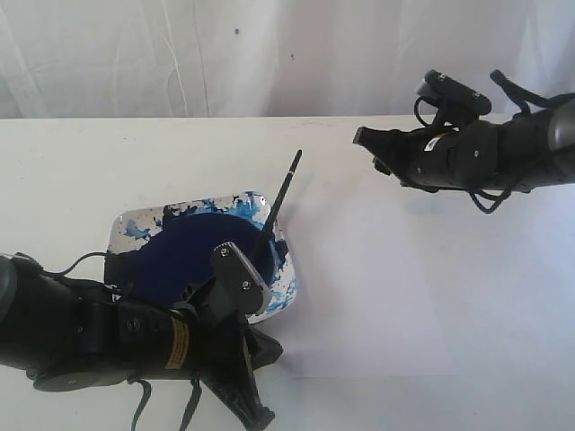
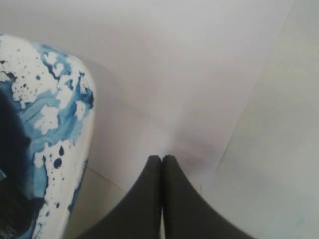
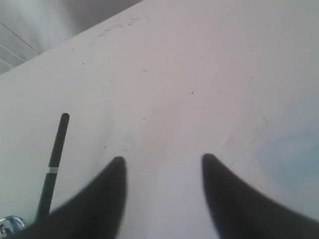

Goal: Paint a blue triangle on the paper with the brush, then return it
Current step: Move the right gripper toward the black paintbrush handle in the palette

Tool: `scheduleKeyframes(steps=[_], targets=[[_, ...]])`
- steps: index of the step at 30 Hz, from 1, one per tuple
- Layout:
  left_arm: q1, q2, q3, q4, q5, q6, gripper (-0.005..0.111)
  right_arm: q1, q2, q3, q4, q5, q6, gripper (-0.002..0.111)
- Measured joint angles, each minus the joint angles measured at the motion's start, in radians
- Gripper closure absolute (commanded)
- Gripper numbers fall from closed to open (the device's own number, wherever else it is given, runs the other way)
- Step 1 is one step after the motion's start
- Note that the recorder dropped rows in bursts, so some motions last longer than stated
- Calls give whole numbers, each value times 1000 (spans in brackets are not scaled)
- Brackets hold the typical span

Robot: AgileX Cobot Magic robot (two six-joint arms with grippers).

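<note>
The brush's black handle sticks out freely past the dish rim. My right gripper should keep moving toward its upper end until the open fingers are on both sides of it.
The brush leans in the paint dish, bristles down in the dark blue pool and black handle pointing up and away; nothing holds it. The right wrist view shows the brush handle off to one side of the fingers. The white paper lies right of the dish, and no blue triangle shows on it. My left gripper is shut and empty, low over the paper's near corner beside the dish. My right gripper hovers open above the far side of the paper, empty.
The white table runs back to a white curtain. The dish rim is smeared with blue paint. A faint bluish patch marks the surface in the right wrist view. Table surface shows beyond the paper's edge.
</note>
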Motion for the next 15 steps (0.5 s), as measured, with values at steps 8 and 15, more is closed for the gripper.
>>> scheduleKeyframes(steps=[8, 15], targets=[[0, 0, 0, 0, 0, 0, 107, 22, 59, -41, 0, -91, 0, 3], [0, 0, 0, 0, 0, 0, 107, 74, 117, -114, -54, -136, 12, 3]])
